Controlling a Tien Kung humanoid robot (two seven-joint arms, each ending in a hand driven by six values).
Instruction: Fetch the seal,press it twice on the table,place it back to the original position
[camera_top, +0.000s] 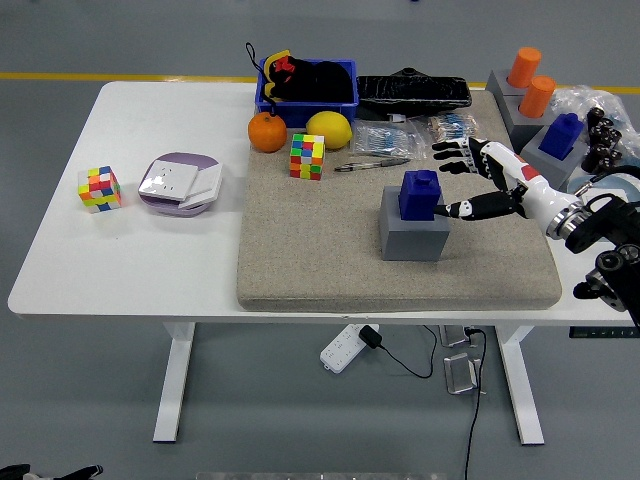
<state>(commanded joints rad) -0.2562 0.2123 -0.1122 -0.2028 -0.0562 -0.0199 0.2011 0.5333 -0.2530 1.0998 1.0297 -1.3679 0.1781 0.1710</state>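
Observation:
I expect the seal to come out of a square hollow and leave the base block behind when I lift it, because a grey rim (418, 226) surrounds the seal's foot (419, 196).
The seal (419, 194) is a blue block with a small knob on top, standing on a grey base block (413, 231) in the middle of the beige mat (320, 250). My right hand (467, 180) reaches in from the right with its fingers spread, just right of the seal. The thumb tip is close to the seal's right side and nothing is grasped. Only the tip of my left hand shows, at the bottom left corner of the picture.
A second blue seal (562, 134) and two orange ones (530, 80) stand on grey blocks at the back right. Behind the seal lie a pen (368, 164), bagged items (385, 138), a colour cube (306, 156), a lemon (327, 129), an orange (266, 131) and a blue bin (305, 82).

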